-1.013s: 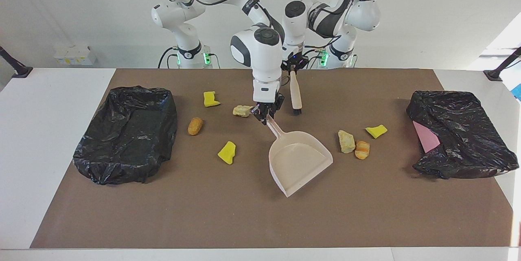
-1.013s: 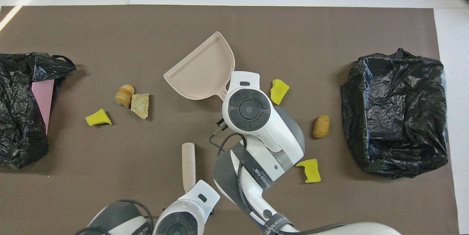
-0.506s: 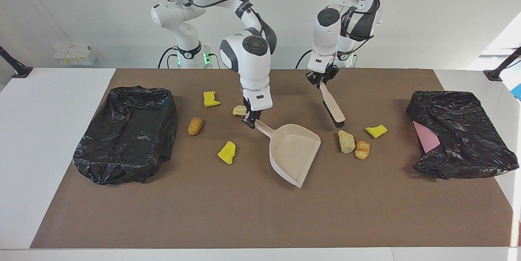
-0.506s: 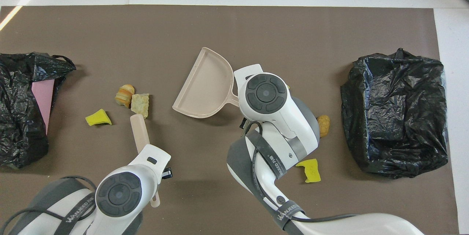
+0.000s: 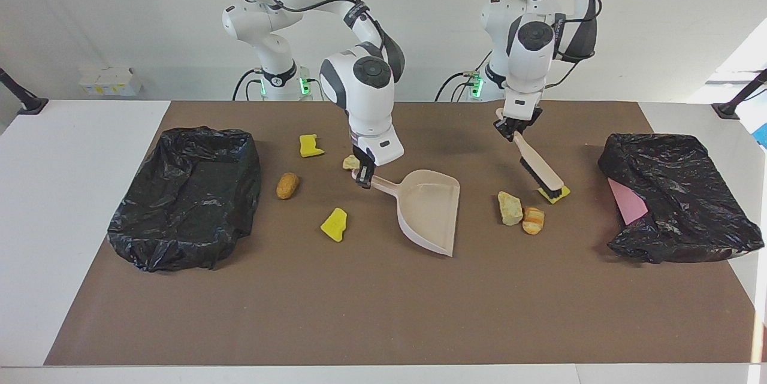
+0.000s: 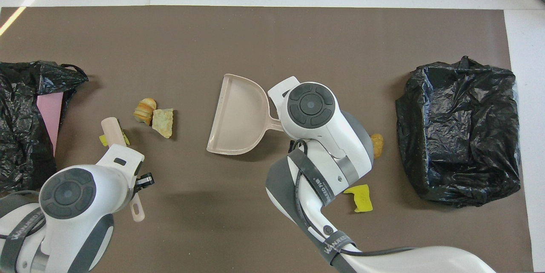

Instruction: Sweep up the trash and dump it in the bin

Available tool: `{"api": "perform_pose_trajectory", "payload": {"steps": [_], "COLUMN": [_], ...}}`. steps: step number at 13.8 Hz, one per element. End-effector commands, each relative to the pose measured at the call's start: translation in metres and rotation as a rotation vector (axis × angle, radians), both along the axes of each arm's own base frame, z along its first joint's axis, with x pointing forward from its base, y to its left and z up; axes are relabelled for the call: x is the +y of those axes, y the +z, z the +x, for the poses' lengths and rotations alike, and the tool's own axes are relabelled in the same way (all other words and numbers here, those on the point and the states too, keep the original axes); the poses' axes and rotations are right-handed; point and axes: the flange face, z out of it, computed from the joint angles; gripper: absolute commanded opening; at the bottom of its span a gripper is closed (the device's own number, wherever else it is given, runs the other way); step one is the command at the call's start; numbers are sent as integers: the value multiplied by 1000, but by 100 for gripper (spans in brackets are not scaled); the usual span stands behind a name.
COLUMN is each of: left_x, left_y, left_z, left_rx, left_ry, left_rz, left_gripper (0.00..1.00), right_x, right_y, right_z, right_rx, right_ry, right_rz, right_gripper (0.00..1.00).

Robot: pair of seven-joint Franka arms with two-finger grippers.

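Observation:
The brush's bristles lie at a slant across the yellow scrap point(image 6: 104, 140). My left gripper should put them behind the scrap, square to the dustpan's open edge point(image 6: 216, 113), before it sweeps.
My right gripper point(image 5: 364, 177) is shut on the handle of the beige dustpan point(image 5: 428, 210), whose open edge faces the left arm's end of the table. My left gripper point(image 5: 514, 128) is shut on the brush point(image 5: 539, 171); its bristles sit on a yellow scrap point(image 5: 562, 194). Between brush and dustpan lie a tan lump point(image 5: 510, 208) and a striped bread piece point(image 5: 533, 220). Other trash lies toward the right arm's end: two yellow chunks point(image 5: 310, 145) point(image 5: 334, 225), a brown piece point(image 5: 287, 185), and a tan lump point(image 5: 350, 162) partly hidden by the right hand.
A bin lined with a black bag point(image 5: 186, 195) stands at the right arm's end of the brown mat point(image 5: 383, 312). A crumpled black bag with a pink side showing point(image 5: 677, 198) sits at the left arm's end.
The left arm swung the brush from mid-table toward its own end, onto the yellow scrap. The right gripper turned the dustpan so its mouth faces that end.

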Motion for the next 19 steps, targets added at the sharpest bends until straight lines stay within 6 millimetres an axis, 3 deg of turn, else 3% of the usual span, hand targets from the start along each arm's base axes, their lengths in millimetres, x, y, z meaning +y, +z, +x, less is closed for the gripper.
{"api": "perform_pose_trajectory", "payload": {"steps": [1,4,7,11,13,19], "left_x": [38,84,90,72,50,11], "left_y": [4,-2,-24,-46,-40,-37], "left_z": [7,12,6,24,49,88], "left_rx": [-9,-6,-20,-11,-27,-31], "left_ry": [-42,-69,-70,-101,-132,-246], "left_rz": [13,3,-8,-29,-44,-61], "left_gripper": [0,0,0,0,0,0], "right_x": [-2,-5,-5,-4,-4,-2], "right_y": [-1,-3,-5,-8,-9,-8], "right_z": [-3,-6,-7,-9,-9,-11], "right_rx": [5,13,19,23,30,29], "right_ry": [28,27,25,64,160,178], "right_rz": [-17,-19,-18,-25,-27,-31], "right_gripper": [0,0,0,0,0,0]}}
